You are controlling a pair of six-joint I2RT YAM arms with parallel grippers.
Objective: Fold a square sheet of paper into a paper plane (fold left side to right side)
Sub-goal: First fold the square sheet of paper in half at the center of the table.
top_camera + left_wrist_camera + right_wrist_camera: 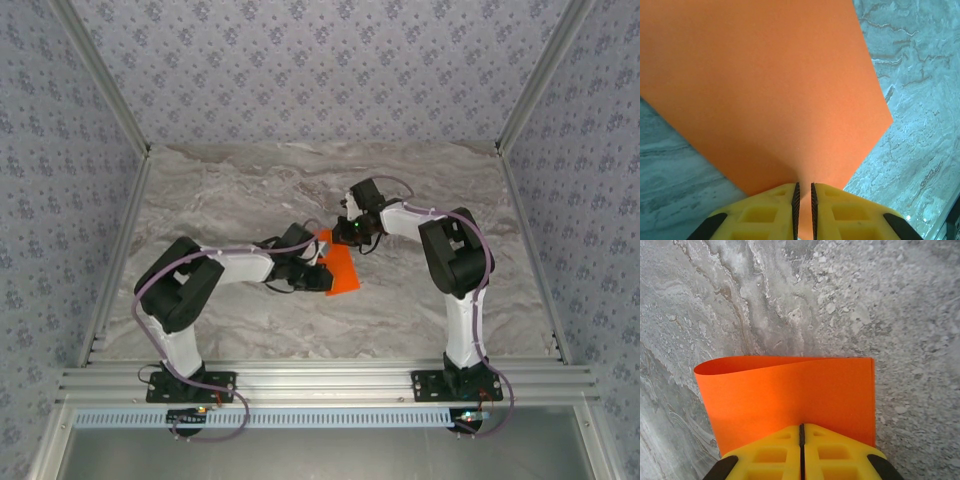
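My left gripper is at the fold's near end, and the fold curls up in a soft loop at its far end [711,367], so next the gripper slides outward from the near end along the fold and pushes the loop [324,237] flat.
The square sheet of paper [343,272] is bright orange and lies mid-table, bent over on itself. In the left wrist view the sheet [765,90] fans out from my left gripper [803,186], whose yellow fingers stand a hair apart with orange paper running in between them. From above, the left gripper [316,260] is at the sheet's left edge. My right gripper [801,426] is shut, its tips over the sheet [790,390], whose upper layer curls up at the left into a soft loop. In the top view the right gripper [346,236] is at the sheet's far corner.
The grey marble tabletop [250,190] stretches all around the sheet. Patterned walls [60,200] and aluminium frame rails [320,380] enclose it. Both arms reach inward and nearly meet at the centre.
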